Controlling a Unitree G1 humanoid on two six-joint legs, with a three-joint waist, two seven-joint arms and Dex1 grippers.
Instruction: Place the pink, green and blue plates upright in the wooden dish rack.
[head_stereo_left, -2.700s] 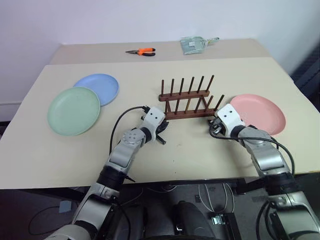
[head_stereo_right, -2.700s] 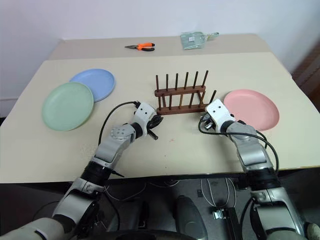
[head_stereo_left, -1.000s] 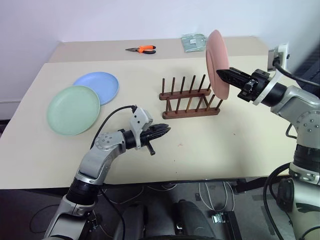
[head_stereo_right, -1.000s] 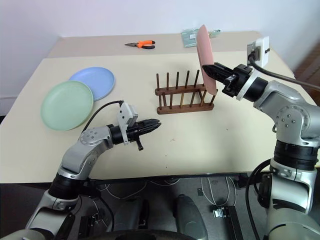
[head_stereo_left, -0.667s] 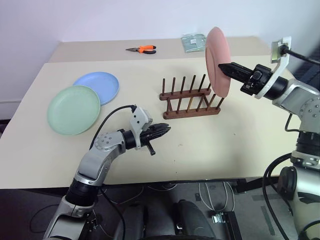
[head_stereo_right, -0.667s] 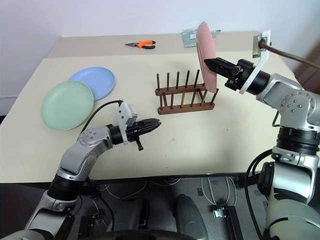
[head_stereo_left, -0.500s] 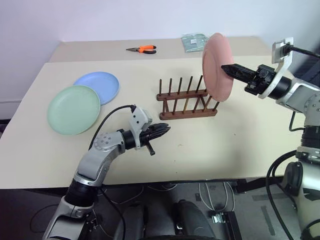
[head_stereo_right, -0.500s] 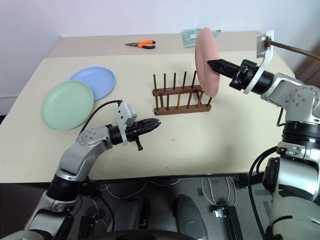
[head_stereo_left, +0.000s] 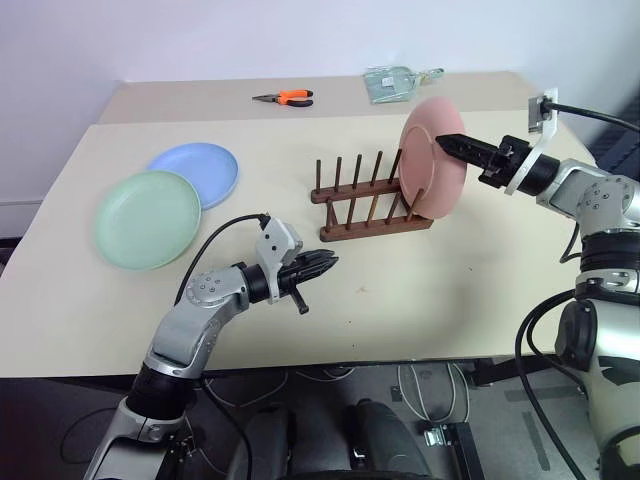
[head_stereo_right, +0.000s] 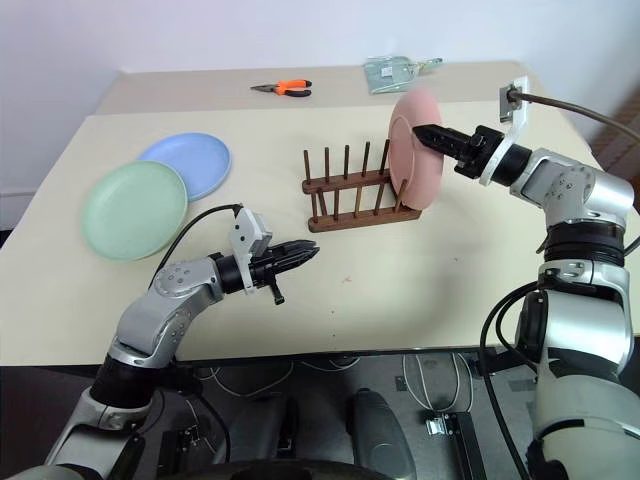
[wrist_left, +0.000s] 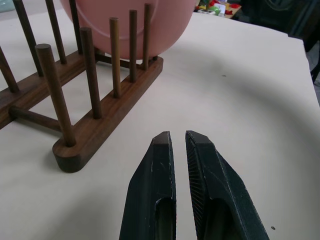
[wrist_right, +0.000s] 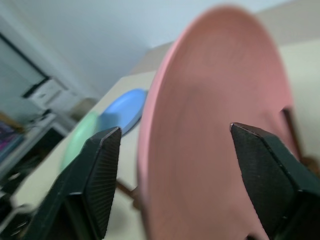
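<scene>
The green plate (head_stereo_left: 148, 220) is a long way from my right gripper and the rack, so next my left gripper picks it up by the green plate's near rim (head_stereo_left: 146, 265) and hands it over.
The pink plate (head_stereo_left: 432, 157) stands upright at the right end of the wooden dish rack (head_stereo_left: 368, 205), leaning between its pegs. My right gripper (head_stereo_left: 447, 142) is at the plate's upper rim, open; in the right wrist view its fingers (wrist_right: 100, 175) stand wide apart on either side of the pink plate (wrist_right: 215, 100). My left gripper (head_stereo_left: 325, 260) hovers shut and empty over the table in front of the rack's left end, with the rack (wrist_left: 100, 120) and the pink plate (wrist_left: 130, 20) just ahead of it. The green plate (head_stereo_left: 148, 220) and the blue plate (head_stereo_left: 197, 172) lie flat at the left, overlapping.
Orange-handled pliers (head_stereo_left: 283, 99) and a clear dustpan (head_stereo_left: 392, 85) lie at the far edge of the table (head_stereo_left: 420, 290). The rack's other peg slots stand vacant. A seam runs across the tabletop behind the plates.
The right gripper lowered the pink plate into the right end of the rack and opened its fingers. The rack slid slightly left. The left gripper rose a little.
</scene>
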